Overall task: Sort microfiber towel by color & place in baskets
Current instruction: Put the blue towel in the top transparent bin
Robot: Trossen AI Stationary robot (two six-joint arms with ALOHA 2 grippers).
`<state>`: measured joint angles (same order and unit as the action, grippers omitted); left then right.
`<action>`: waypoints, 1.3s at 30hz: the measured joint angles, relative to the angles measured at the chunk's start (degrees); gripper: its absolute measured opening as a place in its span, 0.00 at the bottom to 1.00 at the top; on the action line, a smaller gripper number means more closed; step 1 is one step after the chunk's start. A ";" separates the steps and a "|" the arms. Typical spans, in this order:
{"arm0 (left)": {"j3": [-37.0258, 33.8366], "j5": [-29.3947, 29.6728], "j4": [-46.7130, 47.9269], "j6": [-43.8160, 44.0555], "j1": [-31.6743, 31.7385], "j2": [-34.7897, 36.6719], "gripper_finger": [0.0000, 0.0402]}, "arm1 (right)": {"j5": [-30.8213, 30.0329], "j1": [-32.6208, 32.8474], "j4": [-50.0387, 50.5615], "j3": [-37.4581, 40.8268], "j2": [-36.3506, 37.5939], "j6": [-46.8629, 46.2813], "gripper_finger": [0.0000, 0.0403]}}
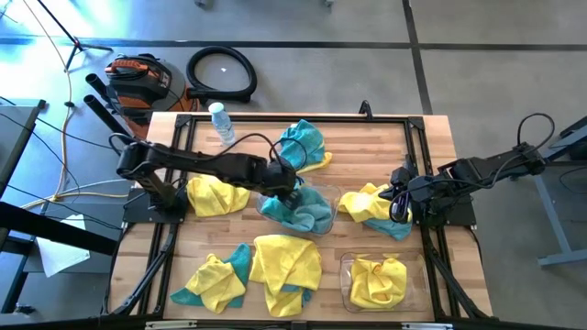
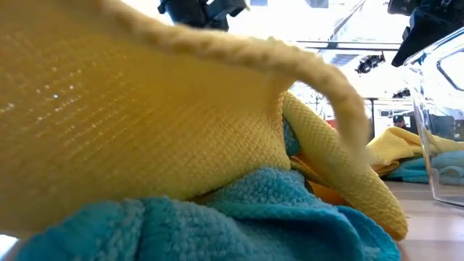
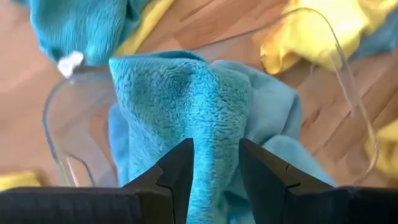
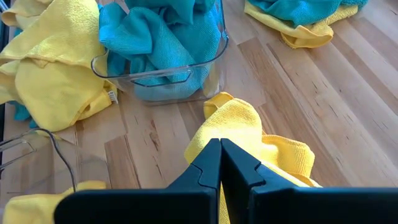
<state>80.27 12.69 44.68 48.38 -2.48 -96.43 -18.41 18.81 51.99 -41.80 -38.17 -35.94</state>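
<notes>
The teal towel (image 3: 183,99) is in a standing heap in the clear basket (image 3: 86,121), so the robot's left gripper should next move down with its fingers open and press the towel into the basket.
A clear basket (image 1: 323,194) at the table's middle holds teal towels (image 1: 295,211). One teal towel (image 3: 186,93) stands heaped up in the basket (image 3: 53,118), and my left gripper (image 3: 214,146) hangs open just above it, fingers pointing down. I see no touch. A second clear basket (image 1: 347,266) at the near right holds a yellow towel (image 1: 378,280). My right gripper (image 4: 221,144) waits shut above a yellow towel (image 4: 239,124) that lies on a teal one (image 1: 396,229) at the right.
Loose towels lie around: yellow (image 1: 215,195) at the left, teal on yellow (image 1: 303,145) at the far middle, yellow with teal (image 1: 215,280) and yellow (image 1: 284,264) near the front edge. A clear bottle (image 1: 220,124) stands at the far left. Yellow cloth (image 2: 145,109) fills the low view.
</notes>
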 joint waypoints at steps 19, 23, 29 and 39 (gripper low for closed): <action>-0.04 -8.17 1.50 -58.52 1.63 -2.65 0.29 | -4.42 -0.02 -0.14 -0.02 0.01 -7.77 0.00; -0.02 -8.20 2.37 -66.33 2.16 -6.18 0.29 | -5.82 -0.02 -0.50 -0.02 0.01 -10.80 0.00; -0.02 -8.12 4.11 -71.37 2.97 -11.52 0.29 | -8.34 -0.02 -0.55 -0.02 0.00 -14.67 0.00; 0.24 -10.50 6.13 -71.08 3.69 -16.12 0.29 | -10.05 -0.02 -0.71 -0.02 -0.07 -18.25 0.00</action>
<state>80.51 2.20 50.80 -22.70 1.21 -112.55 -28.47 18.79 51.28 -41.82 -38.24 -54.19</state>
